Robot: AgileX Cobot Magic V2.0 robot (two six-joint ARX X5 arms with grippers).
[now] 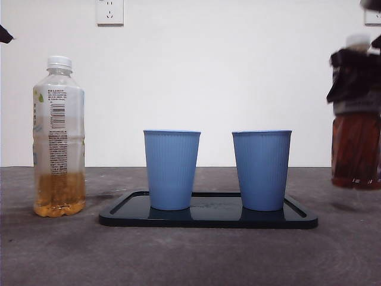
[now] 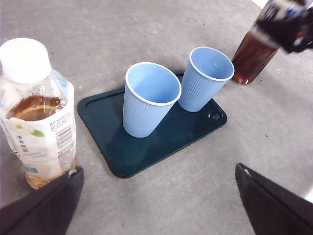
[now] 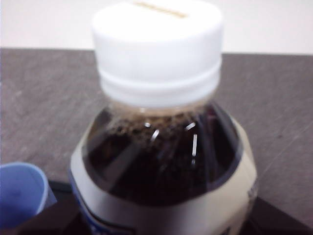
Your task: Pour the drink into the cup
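The bottle of yellow tea (image 1: 59, 143) has a white cap (image 1: 59, 63) on, so the tea will flow to the bottle's neck and stay inside when the robot tips the bottle.
Two empty blue ribbed cups, one to the left (image 1: 171, 170) and one to the right (image 1: 262, 170), stand upright on a dark tray (image 1: 208, 219). My right gripper (image 1: 356, 74) is shut on a capped bottle of dark drink (image 1: 356, 149) and holds it upright, a little above the table, right of the tray. The right wrist view shows the bottle's white cap (image 3: 157, 46) close up. My left gripper (image 2: 156, 205) is open and empty, hanging above the table before the tray (image 2: 146, 147). A white-capped bottle of yellow tea (image 1: 58, 137) stands left of the tray, close to one left jaw (image 2: 36, 117).
The grey table (image 1: 190, 256) runs to a white wall with a socket (image 1: 109, 11). The left arm shows only as a black tip (image 1: 5, 34) at the top left corner of the front view.
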